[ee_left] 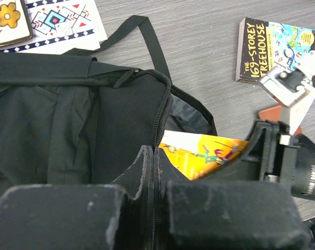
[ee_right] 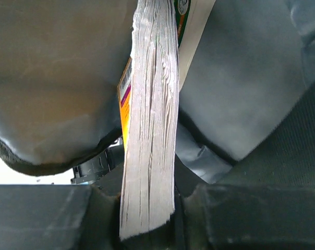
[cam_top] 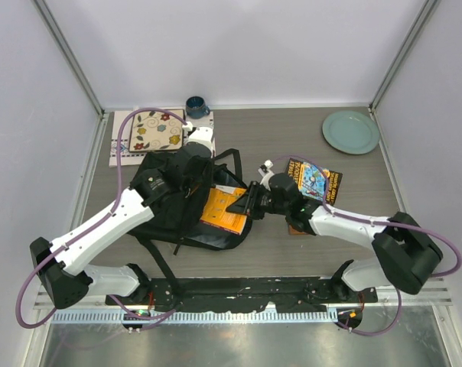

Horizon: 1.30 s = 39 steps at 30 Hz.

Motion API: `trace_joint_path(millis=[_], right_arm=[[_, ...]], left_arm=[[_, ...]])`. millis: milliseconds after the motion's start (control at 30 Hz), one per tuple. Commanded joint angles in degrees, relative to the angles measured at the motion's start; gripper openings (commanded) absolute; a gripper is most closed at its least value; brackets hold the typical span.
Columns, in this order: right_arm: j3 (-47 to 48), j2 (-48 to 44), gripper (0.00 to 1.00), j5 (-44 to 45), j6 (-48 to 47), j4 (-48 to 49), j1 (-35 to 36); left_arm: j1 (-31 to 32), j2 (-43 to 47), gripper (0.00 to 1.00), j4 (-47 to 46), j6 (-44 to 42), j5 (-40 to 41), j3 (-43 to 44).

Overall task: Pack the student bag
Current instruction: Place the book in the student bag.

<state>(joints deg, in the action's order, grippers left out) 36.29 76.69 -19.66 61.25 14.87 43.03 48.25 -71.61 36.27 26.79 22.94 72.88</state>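
Note:
The orange-yellow book (cam_top: pixel 222 209) is too shallow in the bag's opening. Next, my right gripper opens and pushes the book's near end (cam_top: pixel 239 221) further in before it moves away from the bag.
The student bag (cam_top: pixel 170 210) is a large black backpack lying left of centre, its zipped mouth open toward the right. My left gripper (cam_top: pixel 194 182) is shut on the bag's opening edge by the zipper (ee_left: pixel 156 125), and in the left wrist view the gripper (ee_left: pixel 155 194) pinches that fabric. An orange-yellow book (cam_top: pixel 223 208) sits halfway into the mouth. My right gripper (cam_top: pixel 243 203) is shut on it. In the right wrist view the book's page edge (ee_right: pixel 149 130) stands between the jaws of this gripper (ee_right: pixel 147 221), with the grey bag lining (ee_right: pixel 241 78) around it.
A "169-Storey Treehouse" book (cam_top: pixel 315 182) lies to the right of the bag, with a small brown wallet (cam_top: pixel 296 227) partly under the right arm. A green plate (cam_top: pixel 350 131) is at the back right, and a blue mug (cam_top: pixel 196 107) and a floral notebook (cam_top: pixel 154 131) at the back left.

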Motion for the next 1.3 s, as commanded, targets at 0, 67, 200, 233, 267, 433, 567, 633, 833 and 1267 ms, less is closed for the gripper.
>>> trace_joint_path(millis=[0, 67, 200, 233, 267, 433, 567, 633, 833, 1267], right_arm=[[4.7, 4.9, 0.0, -1.5, 1.1, 12.4, 1.2], [6.2, 7.5, 0.01, -1.3, 1.7, 15.2, 1.5], [9.1, 13.0, 0.0, 2.2, 1.3, 17.3, 3.2], [10.9, 15.1, 0.01, 3.2, 0.8, 16.2, 3.9], [11.8, 16.0, 0.01, 3.5, 0.5, 15.6, 4.1], [11.3, 15.3, 0.0, 8.2, -0.6, 12.6, 5.6], [9.7, 13.6, 0.01, 12.2, -0.5, 11.8, 6.0], [10.5, 14.9, 0.01, 12.9, 0.2, 13.8, 6.5], [15.6, 22.4, 0.01, 16.1, 2.5, 16.1, 10.8], [22.7, 32.7, 0.34, 16.3, 5.0, 14.7, 10.3]], left_arm=[[-0.2, 2.0, 0.0, -5.3, 0.5, -0.3, 2.8], [-0.2, 2.1, 0.0, -5.2, 0.5, -0.3, 2.9], [-0.2, 2.4, 0.0, -5.2, 0.8, -0.4, 2.9], [-0.1, 2.4, 0.0, -5.1, 0.9, -0.4, 2.8], [-0.2, 2.6, 0.0, -5.1, 0.9, -0.4, 2.9], [-0.2, 2.6, 0.0, -4.4, 0.7, -0.2, 3.6], [-0.2, 3.1, 0.0, -5.4, 1.1, -0.6, 3.3], [-0.1, 3.1, 0.0, -6.0, 1.4, -1.0, 3.2], [-0.1, 3.3, 0.0, -6.0, 1.6, -0.9, 3.7], [-0.1, 5.0, 0.0, -6.1, 2.6, -0.1, 2.4]])
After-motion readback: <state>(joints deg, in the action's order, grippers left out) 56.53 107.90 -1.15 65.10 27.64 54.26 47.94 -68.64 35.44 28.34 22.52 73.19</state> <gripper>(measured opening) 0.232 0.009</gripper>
